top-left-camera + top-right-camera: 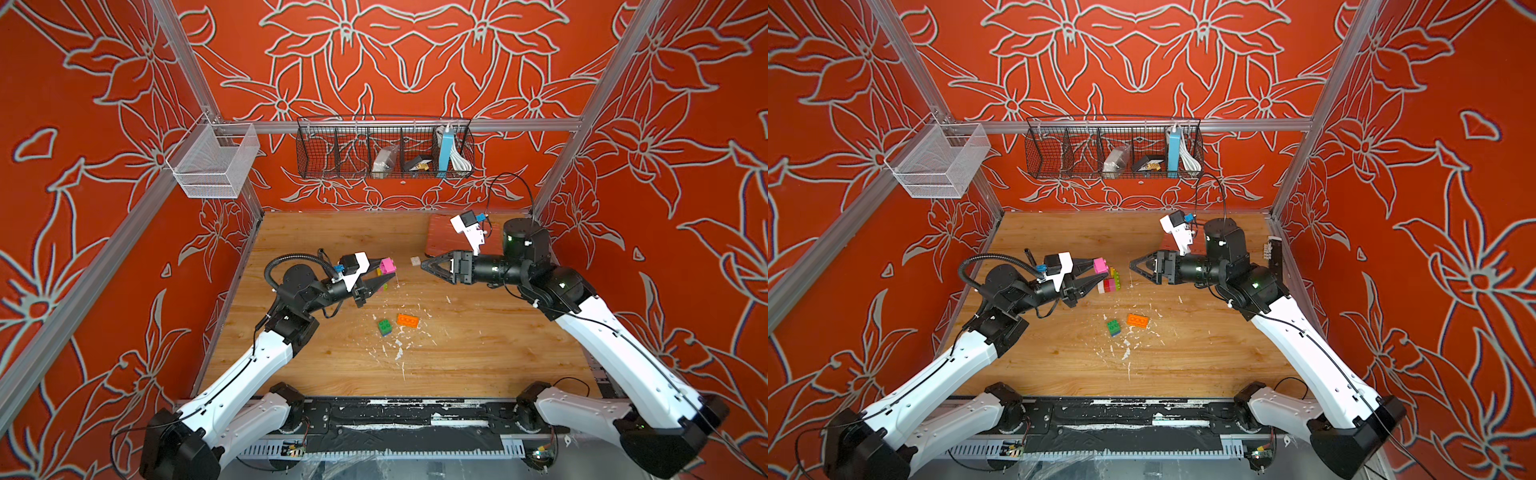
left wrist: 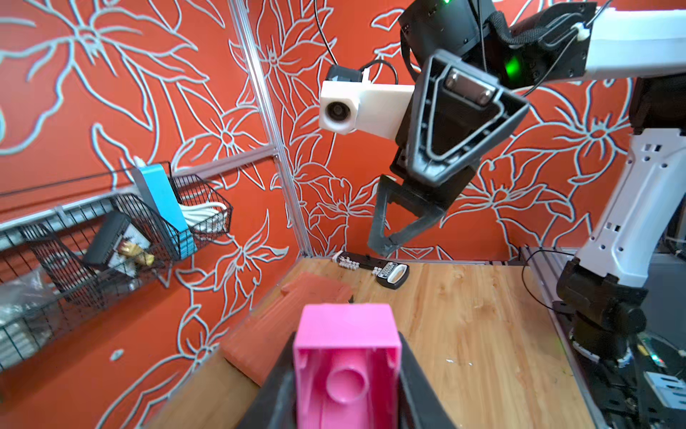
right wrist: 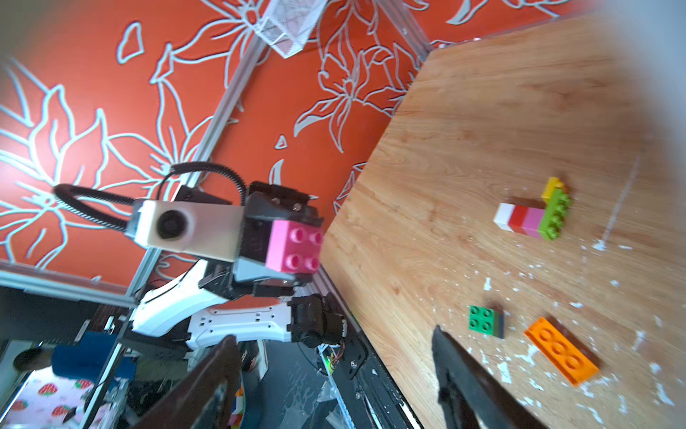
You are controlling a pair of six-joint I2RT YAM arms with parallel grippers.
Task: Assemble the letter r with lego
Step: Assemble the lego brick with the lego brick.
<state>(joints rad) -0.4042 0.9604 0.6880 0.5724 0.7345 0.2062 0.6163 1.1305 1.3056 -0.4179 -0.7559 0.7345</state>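
Note:
The brick's studded end (image 3: 303, 247) faces my right gripper's open fingers, clear of my left gripper, so my right gripper should keep moving toward the pink brick (image 1: 1099, 264) until those fingers are on either side of it.
My left gripper (image 1: 384, 272) is shut on a pink lego brick (image 1: 387, 265), held above the table's left middle. In the left wrist view the brick (image 2: 347, 356) shows its hollow underside between both fingers. On the table just beyond and below it lies a joined row of white, red, pink, lime and yellow bricks (image 1: 1111, 282), also seen in the right wrist view (image 3: 531, 219). Nearer the front lie a green brick on a blue one (image 1: 385, 326) and an orange brick (image 1: 407, 321). My right gripper (image 1: 424, 266) hovers open and empty, facing the pink brick (image 3: 295, 247).
A flat reddish-brown board (image 1: 440, 232) lies at the back right behind the right arm. A black wire basket (image 1: 384, 149) and a white mesh basket (image 1: 212, 162) hang on the walls. White flecks (image 1: 399, 353) litter the table's middle. A black tool (image 2: 389, 271) lies by the right wall.

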